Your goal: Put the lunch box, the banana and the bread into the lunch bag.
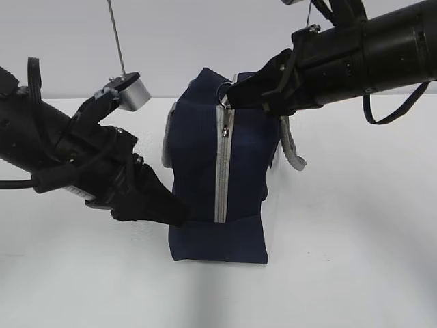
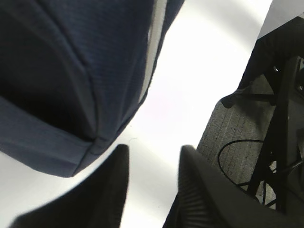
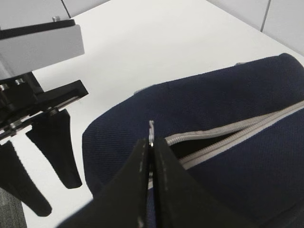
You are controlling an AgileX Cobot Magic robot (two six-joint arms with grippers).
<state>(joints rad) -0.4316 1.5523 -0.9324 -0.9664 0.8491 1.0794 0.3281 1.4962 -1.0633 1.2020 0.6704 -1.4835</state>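
Observation:
The bag's lower corner (image 1: 177, 250) is beside my left gripper, which is low down and far below the ring pull, so this gripper should move back and hold the bag's side higher up (image 1: 177, 147).
The navy lunch bag (image 1: 198, 150) stands upright at the table's middle, its grey zipper (image 1: 222, 171) facing me. My right gripper (image 1: 229, 99) is at the bag's top, shut on the metal ring pull (image 3: 151, 130); the zipper (image 3: 223, 135) gapes a little beside it. My left gripper (image 1: 179, 213) is open and empty, its tips by the bag's lower left corner (image 2: 71, 161), not touching it. The lunch box, the banana and the bread are out of view.
A grey webbing handle (image 1: 295, 154) hangs off the bag's right side. The white table (image 1: 341, 260) surrounds the bag. In the left wrist view the table's edge, a dark floor and black frame legs (image 2: 280, 142) show at the right.

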